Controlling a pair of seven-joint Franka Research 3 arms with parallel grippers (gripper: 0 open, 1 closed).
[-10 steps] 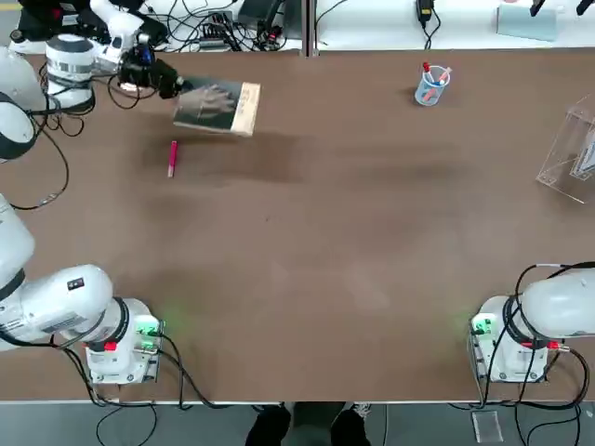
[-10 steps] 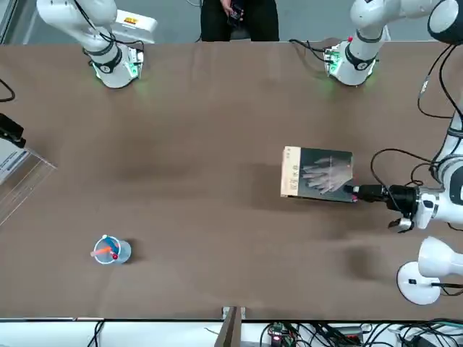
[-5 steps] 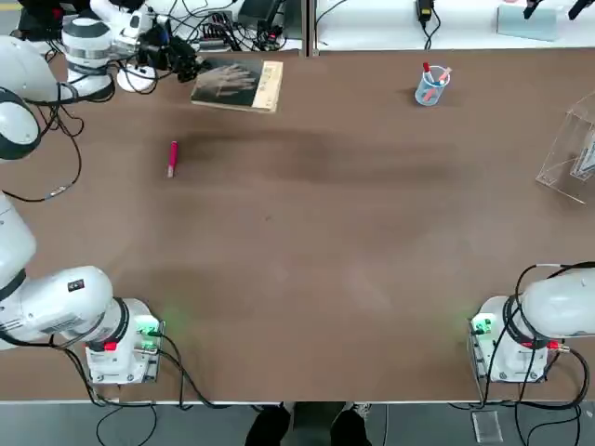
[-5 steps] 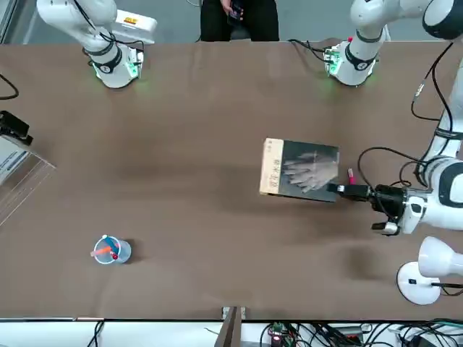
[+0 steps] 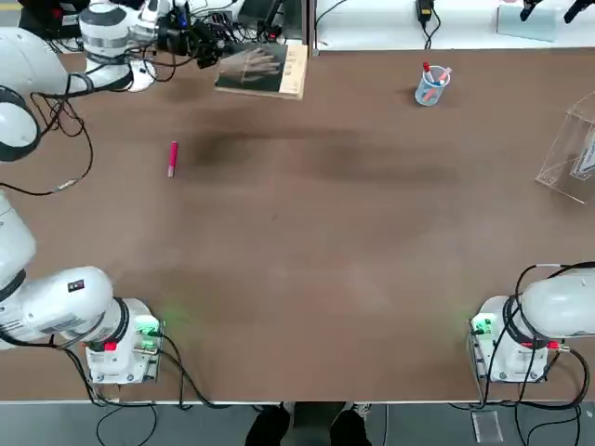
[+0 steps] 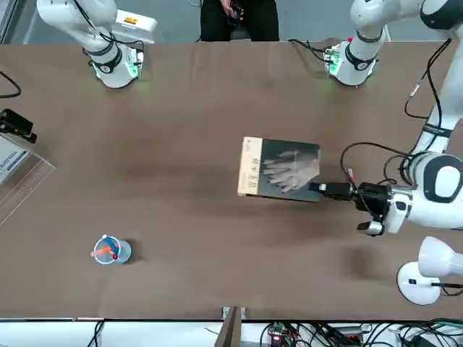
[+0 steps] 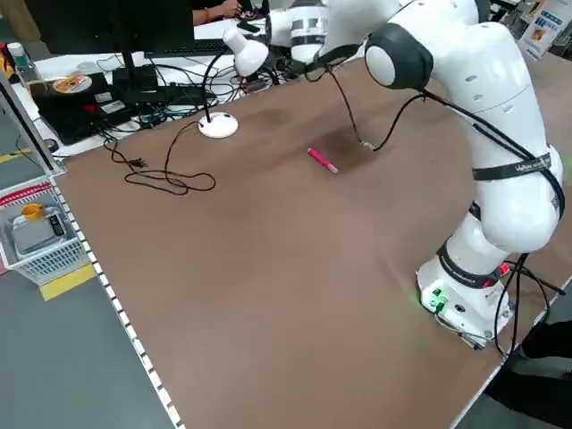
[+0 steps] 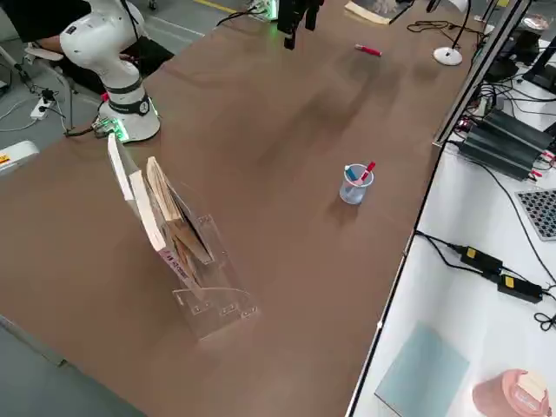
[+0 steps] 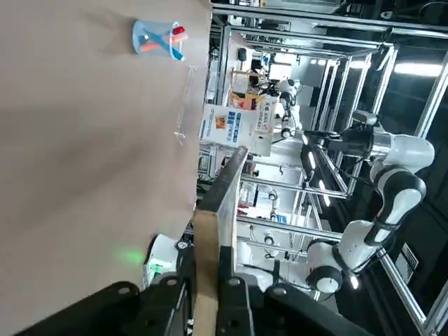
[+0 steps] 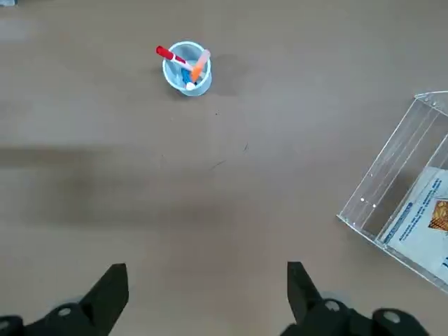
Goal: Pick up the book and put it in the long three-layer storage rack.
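Observation:
The book will stay closed and stick out when its tan strip point(image 6: 250, 166) is carried by the robot, because the robot's left gripper is holding the book out shut by one corner point(image 6: 315, 186).
The book point(image 5: 262, 69) has a dark grey cover with a pale hand picture and a tan strip. It hangs flat in the air over the far left of the table. My left gripper point(image 5: 216, 54) is shut on its far-left corner; the front view shows the book point(image 6: 281, 170) and the gripper point(image 6: 327, 189) from the opposite side. In the left wrist view the book point(image 9: 208, 231) stands edge-on between the fingers. The clear storage rack point(image 5: 569, 149) stands at the right edge, with booklets in it point(image 8: 174, 230). My right gripper point(image 10: 206, 301) is open, high above the table near the rack point(image 10: 402, 199).
A clear pen cup point(image 5: 431, 85) stands at the far right of centre point(image 10: 185, 68). A red pen point(image 5: 173, 158) lies on the table under my left arm. A white desk lamp point(image 6: 427, 271) sits on the table near the far left corner, and cables lie past the far edge. A person stands behind the bases.
My left gripper has carried the book to the robot's right and toward the far edge. The red pen, cup and rack have stayed put. The right arm has moved a little to the robot's left.

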